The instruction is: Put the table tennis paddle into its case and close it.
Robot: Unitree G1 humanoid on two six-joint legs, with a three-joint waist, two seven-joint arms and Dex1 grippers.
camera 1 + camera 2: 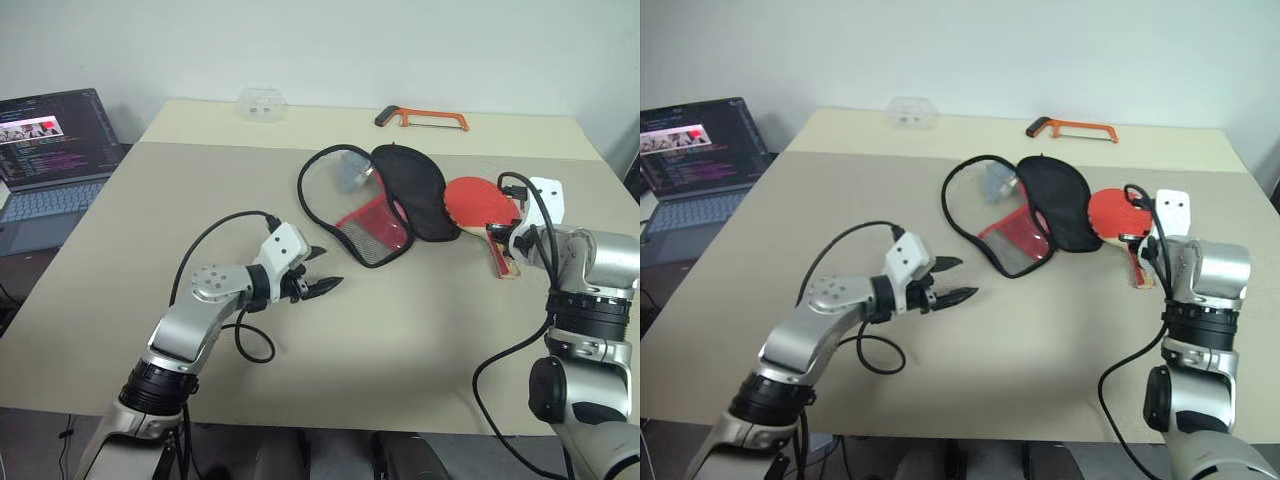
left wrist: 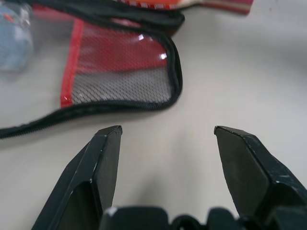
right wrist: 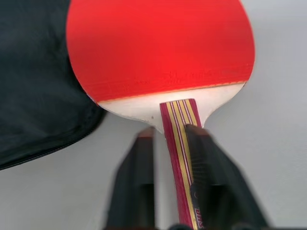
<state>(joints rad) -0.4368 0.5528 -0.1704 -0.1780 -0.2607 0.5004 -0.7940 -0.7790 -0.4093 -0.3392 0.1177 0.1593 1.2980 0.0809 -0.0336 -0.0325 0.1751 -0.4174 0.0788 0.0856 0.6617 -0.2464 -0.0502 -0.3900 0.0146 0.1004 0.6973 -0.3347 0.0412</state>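
The paddle's handle is at a slant between my right gripper's fingers with a gap (image 3: 161, 163) next to it. Next, I open the fingers and grip the handle (image 3: 178, 136) squarely before I lift.
The case (image 1: 412, 190) lies unzipped in the middle of the table, its black half folded to the right and its red mesh panel (image 1: 375, 228) toward me. Right of it lies the table tennis paddle (image 3: 158, 48), red face up, its striped handle (image 1: 500, 262) pointing toward me. My right gripper (image 3: 170, 130) sits low over that handle, its fingers narrowly apart, one of them over the handle's edge, with a thin gap showing at the other finger. Short of the case's red panel (image 2: 120, 72), to its left, my left gripper (image 1: 330, 268) hovers open and empty above the table.
An open laptop (image 1: 50, 150) stands off the table's left side. An orange hacksaw (image 1: 425, 117) and a clear plastic container (image 1: 262, 102) lie near the far edge. A bluish item (image 1: 350, 172) shows inside the case's clear lining. Black cables loop from both wrists.
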